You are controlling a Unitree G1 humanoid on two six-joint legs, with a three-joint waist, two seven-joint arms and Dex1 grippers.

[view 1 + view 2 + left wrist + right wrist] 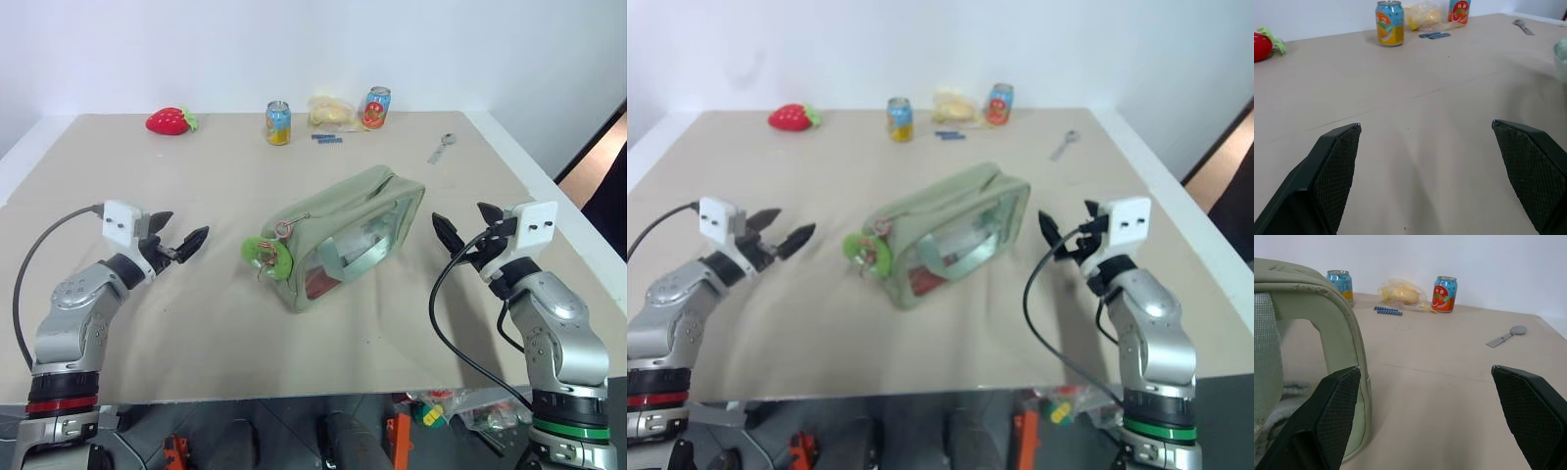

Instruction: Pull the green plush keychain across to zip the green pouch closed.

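My right gripper should grip the rim [405, 189] opposite the keychain, as the green pouch [338, 230] lies slanted and unheld, then straighten it and hold it still for the zip.
The green pouch [353, 220] lies on its side in the middle of the table, its clear window and strap handle facing me. The green plush keychain [267, 256] hangs by a reddish ring at the pouch's near left corner. My left gripper [182, 239] hovers open to the left of the keychain, apart from it, pointing toward the table's far edge. Off the pouch's right end my right gripper [449, 233] stands open, close to it but not touching. In the right wrist view the pouch's end [1308, 313] rises just beside one of the fingers [1334, 411].
Along the table's far edge stand a red strawberry toy [169, 120], a blue-and-yellow can [278, 122], a bag of yellow food [332, 112] and a red can [376, 108]. A blue strip [328, 138] and a metal spoon [442, 148] lie nearby. The table's right edge [549, 196] runs close to my right arm.
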